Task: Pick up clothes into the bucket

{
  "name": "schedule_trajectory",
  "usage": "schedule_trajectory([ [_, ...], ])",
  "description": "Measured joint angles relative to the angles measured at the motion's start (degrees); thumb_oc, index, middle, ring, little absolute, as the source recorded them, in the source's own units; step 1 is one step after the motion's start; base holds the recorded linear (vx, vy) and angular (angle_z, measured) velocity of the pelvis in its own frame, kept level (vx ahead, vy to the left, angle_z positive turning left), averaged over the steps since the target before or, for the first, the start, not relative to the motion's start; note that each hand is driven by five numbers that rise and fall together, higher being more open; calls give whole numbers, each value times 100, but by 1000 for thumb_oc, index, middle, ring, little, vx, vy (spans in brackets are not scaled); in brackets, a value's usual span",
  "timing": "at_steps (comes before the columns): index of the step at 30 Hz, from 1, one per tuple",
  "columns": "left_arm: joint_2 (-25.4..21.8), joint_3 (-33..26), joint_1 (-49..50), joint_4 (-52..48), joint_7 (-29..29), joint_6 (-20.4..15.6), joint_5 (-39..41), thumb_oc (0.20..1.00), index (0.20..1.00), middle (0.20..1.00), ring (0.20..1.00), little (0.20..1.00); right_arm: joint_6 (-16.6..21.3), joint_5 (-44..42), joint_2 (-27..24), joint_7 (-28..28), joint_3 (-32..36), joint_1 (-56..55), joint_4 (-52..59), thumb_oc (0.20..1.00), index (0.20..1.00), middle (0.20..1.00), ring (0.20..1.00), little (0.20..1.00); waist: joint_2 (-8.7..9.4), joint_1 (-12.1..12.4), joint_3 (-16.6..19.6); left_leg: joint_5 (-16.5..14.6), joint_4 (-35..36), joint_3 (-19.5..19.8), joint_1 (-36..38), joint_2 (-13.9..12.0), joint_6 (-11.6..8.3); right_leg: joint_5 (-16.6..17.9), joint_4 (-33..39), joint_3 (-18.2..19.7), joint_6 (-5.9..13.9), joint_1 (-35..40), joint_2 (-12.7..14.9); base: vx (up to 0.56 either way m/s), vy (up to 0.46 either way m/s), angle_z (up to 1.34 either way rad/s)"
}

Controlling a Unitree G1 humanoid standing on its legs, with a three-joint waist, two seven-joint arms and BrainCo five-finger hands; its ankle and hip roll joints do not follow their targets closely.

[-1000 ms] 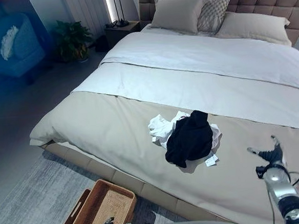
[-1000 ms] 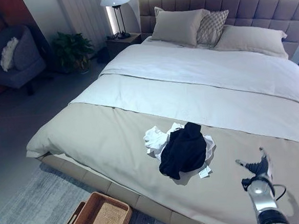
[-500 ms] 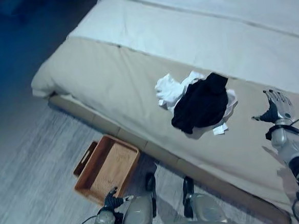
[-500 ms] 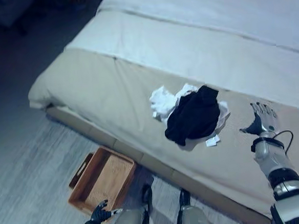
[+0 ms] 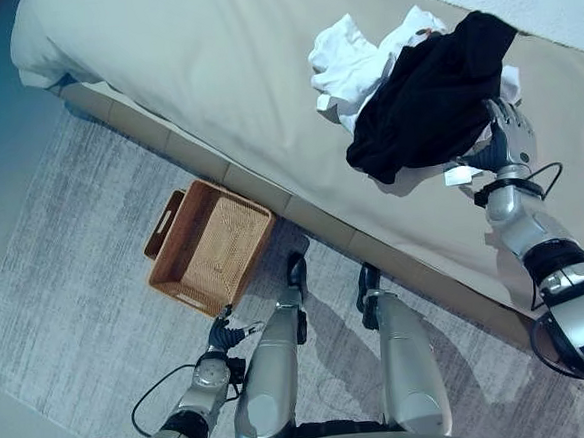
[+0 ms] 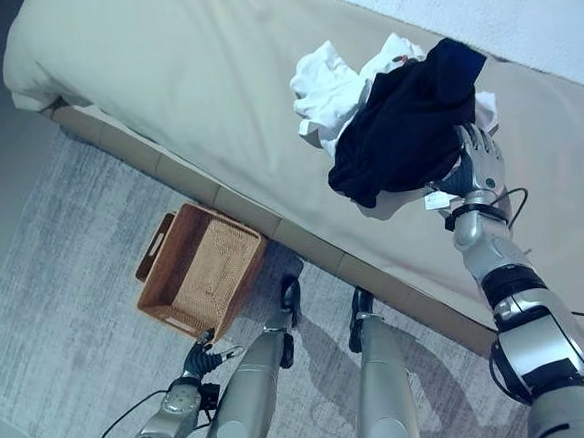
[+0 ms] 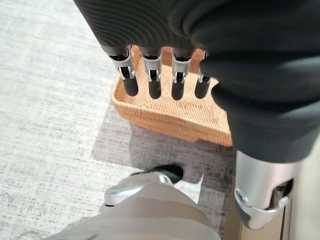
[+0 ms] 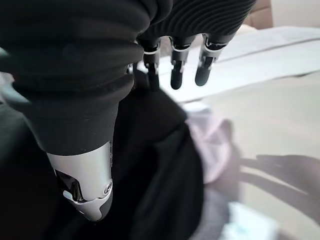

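The black garment (image 5: 426, 99) rests loosely on white clothes spreading from under its edge (image 5: 350, 67), so it will come off alone when the robot lifts it.
A black garment (image 5: 429, 94) lies crumpled over white clothes (image 5: 356, 64) on the beige bed cover. My right hand (image 5: 507, 139) rests at the black garment's right edge, open, with its straight fingers (image 8: 175, 75) reaching over the dark cloth (image 8: 165, 165). A brown wicker basket (image 5: 211, 247) with handles sits on the rug beside the bed. My left hand (image 5: 225, 334) hangs low just short of the basket, open and holding nothing. Its fingers (image 7: 152, 82) point toward the basket's near wall (image 7: 165, 112).
The bed (image 5: 211, 64) fills the upper part of the eye views, and its base edge (image 5: 270, 195) runs diagonally past the basket. A grey rug (image 5: 66, 285) covers the floor. A small white tag (image 5: 457, 175) lies by my right hand.
The camera has tilted down toward the floor. My right hand has moved left from open bed cover to the black garment's edge. The left hand stays by the basket.
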State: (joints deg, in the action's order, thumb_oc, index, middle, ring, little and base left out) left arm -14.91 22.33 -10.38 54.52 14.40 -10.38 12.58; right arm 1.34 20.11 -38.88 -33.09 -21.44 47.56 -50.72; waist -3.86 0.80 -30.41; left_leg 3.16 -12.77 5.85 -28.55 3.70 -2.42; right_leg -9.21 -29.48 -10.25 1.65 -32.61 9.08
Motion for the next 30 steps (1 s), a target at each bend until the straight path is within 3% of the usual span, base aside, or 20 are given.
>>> schedule_trajectory([
  [14, -3, 144, -248, -174, 173, -54, 76, 1000, 1000, 1000, 1000, 1000, -62, -649, 160, -418, -348, 1362, -804, 1000, 1000, 1000, 1000, 1000, -40, 188, -14, 259, 117, 377, -632, 191, -13, -11, -175, -341, -38, -572, 261, -6, 5, 15],
  [15, 5, 146, -253, -184, 187, -58, 104, 1000, 1000, 1000, 1000, 1000, -45, -788, 224, -427, -293, 1374, -787, 733, 733, 733, 733, 733, -41, 183, -14, 259, 117, 384, -632, 203, -13, -12, -175, -341, -37, -571, 277, 0, 0, 0],
  [16, 13, 145, -258, -199, 193, -58, 163, 1000, 1000, 1000, 1000, 1000, -38, -884, 287, -430, -182, 1374, -766, 344, 344, 344, 344, 344, -41, 173, -14, 259, 119, 388, -631, 211, -13, -12, -175, -340, -37, -570, 284, 0, 0, 0],
  [17, 39, 146, -280, -246, 199, -61, 235, 1000, 1000, 1000, 1000, 1000, -31, -1158, 412, -463, -43, 1383, -744, 200, 200, 200, 200, 200, -41, 170, -14, 259, 118, 386, -631, 225, -13, -12, -173, -338, -37, -569, 300, 0, 0, 0],
  [26, 200, 247, -342, -382, 198, -123, 400, 1000, 1000, 1000, 1000, 1000, 17, -1520, 341, -281, -152, 1666, -657, 200, 200, 200, 200, 200, -42, 188, -13, 283, 132, 407, -516, 235, -10, -11, -180, -348, -36, -449, 312, 0, 0, 0],
  [30, 243, 337, -336, -407, 190, -126, 398, 1000, 1000, 1000, 1000, 1000, 30, -1510, 72, -194, -188, 1655, -392, 200, 200, 200, 200, 200, -44, 187, -12, 342, 240, 470, -382, 235, -23, -11, -161, -393, -36, -331, 317, 9, -17, 6],
])
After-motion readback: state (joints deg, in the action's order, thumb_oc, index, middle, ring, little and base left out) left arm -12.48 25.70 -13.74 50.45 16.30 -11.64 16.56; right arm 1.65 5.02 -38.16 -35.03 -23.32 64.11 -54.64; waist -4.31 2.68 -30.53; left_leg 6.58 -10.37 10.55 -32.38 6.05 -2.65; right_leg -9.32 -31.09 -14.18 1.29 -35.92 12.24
